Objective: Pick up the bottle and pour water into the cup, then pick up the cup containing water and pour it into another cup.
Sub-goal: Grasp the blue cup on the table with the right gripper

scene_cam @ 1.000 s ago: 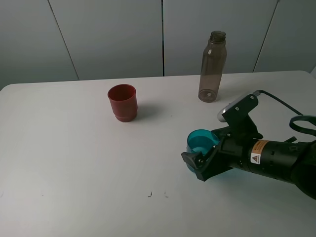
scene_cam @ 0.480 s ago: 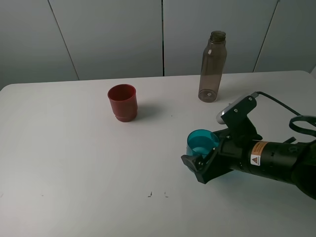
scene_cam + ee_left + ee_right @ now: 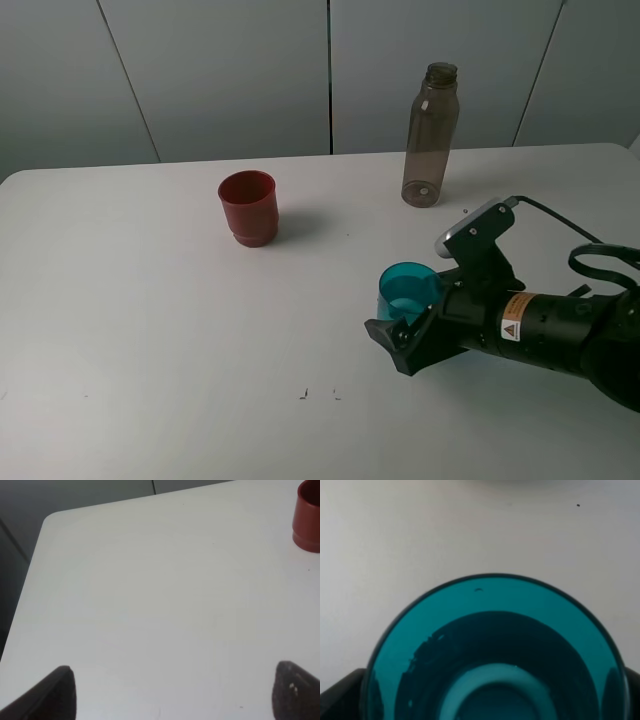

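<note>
I expect the cup to pour a clear stream of water when I tip it, because droplets cling inside the teal cup (image 3: pixel 404 290) around a darker pool (image 3: pixel 500 637).
The cup (image 3: pixel 408 284), a translucent teal tumbler, stands upright on the white table right of centre. My right gripper (image 3: pixel 405 318) reaches in from the right, open, with one finger on each side of the cup's lower wall. Up close in the right wrist view, the cup (image 3: pixel 495 645) fills the space between the dark fingertips (image 3: pixel 340 697), and I cannot tell if they touch it. The smoky grey bottle (image 3: pixel 430 135) stands uncapped at the back. Another cup (image 3: pixel 248 207), dark red and ridged, stands left of centre, its edge (image 3: pixel 307 517) also showing to my open left gripper (image 3: pixel 172 690).
The white table (image 3: pixel 150 330) ends at a grey panelled wall behind the bottle. A black cable (image 3: pixel 600 255) loops behind the right arm. The table's rounded corner (image 3: pixel 47 522) shows in the left wrist view, with a dark drop beyond it.
My right arm has come down a little. The cup, bottle and red cup have stayed put.
</note>
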